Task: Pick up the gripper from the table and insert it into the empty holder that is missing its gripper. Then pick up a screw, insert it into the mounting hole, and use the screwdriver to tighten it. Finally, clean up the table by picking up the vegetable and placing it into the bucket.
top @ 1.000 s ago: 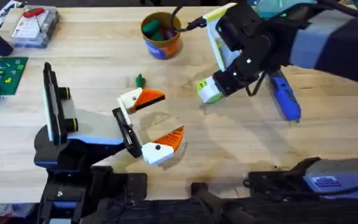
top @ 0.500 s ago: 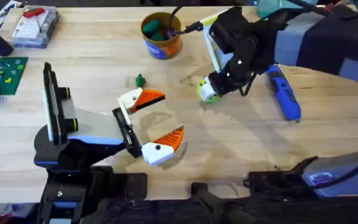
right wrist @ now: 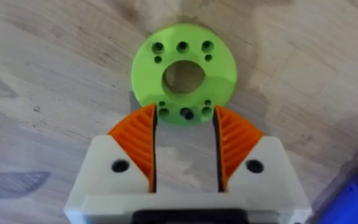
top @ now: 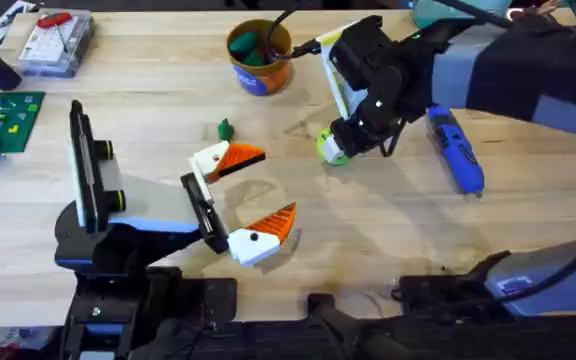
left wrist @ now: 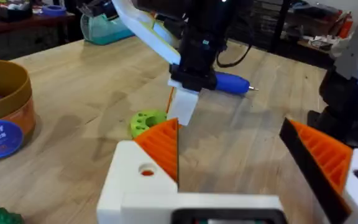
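The head of the thin black screw sticks up above its hole (right wrist: 187, 116), so the screw (right wrist: 186, 112) will slip out and leave the lime-green disc behind when the robot lifts the screw.
Two orange ribbed fingers stand wide apart on the black holder plate (top: 200, 205) of the white arm body, with nothing between them. This is my left gripper (top: 278, 183), also seen in the left wrist view (left wrist: 229, 127). Its far finger (top: 230, 160) sits tilted, and the mounting hole in its white base looks hollow. My right gripper (right wrist: 185, 115) is open, its tips straddling the near rim of a lime-green disc (right wrist: 184, 74) lying flat on the table. The small dark-green vegetable (top: 225, 129) lies between the holder and the orange bucket (top: 259, 55). A blue screwdriver (top: 456, 152) lies right of the disc.
A clear compartment box (top: 56, 40) sits at the far left corner, with a green circuit board (top: 3, 118) in front of it. The bucket holds toy vegetables. Bare wood lies in front of the disc and the screwdriver.
My right arm has shifted a little to the left, closing in over the green disc. The disc, the vegetable and the left arm have stayed put.
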